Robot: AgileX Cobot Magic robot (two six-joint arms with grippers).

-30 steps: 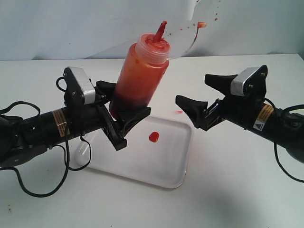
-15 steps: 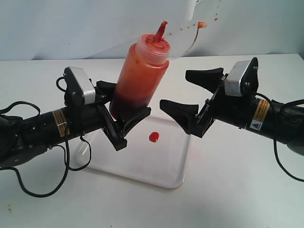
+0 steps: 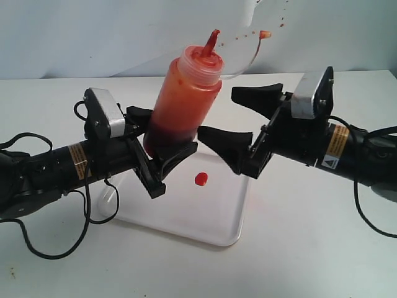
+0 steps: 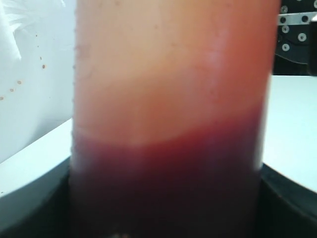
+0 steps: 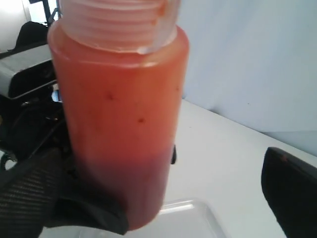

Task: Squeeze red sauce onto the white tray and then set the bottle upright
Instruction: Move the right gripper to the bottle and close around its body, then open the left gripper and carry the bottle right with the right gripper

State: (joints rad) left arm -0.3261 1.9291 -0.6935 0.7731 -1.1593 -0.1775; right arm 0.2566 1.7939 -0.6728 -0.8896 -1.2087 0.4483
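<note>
The tethered cap (image 3: 265, 35) will come along raised beside the bottle's nozzle when I carry the bottle, because the thin strap (image 3: 253, 60) bends upward from the bottle's neck.
The bottle (image 3: 184, 99) is lifted above the white tray (image 3: 205, 225), nozzle up and leaning a little to the right, dark sauce settled at its base. My left gripper (image 3: 159, 141) is shut on its lower part. In the left wrist view the bottle (image 4: 168, 99) fills the picture. A round blob of red sauce (image 3: 200, 179) lies on the tray. My right gripper (image 3: 221, 114) is open, its fingers reaching close to the bottle's right side without touching. In the right wrist view the bottle (image 5: 119, 114) stands in front of the fingers (image 5: 292, 191) of my right gripper (image 5: 163, 198).
The tethered cap (image 3: 265, 33) hangs beside the nozzle on a thin strap. Red specks dot the pale back wall (image 3: 282, 23). White tabletop (image 3: 298, 236) surrounds the tray. A black cable (image 3: 56, 251) loops beside the left arm.
My right gripper has moved left and slightly up toward the bottle, still open, until its fingers nearly flank it. The left gripper, bottle and sauce blob have stayed put.
</note>
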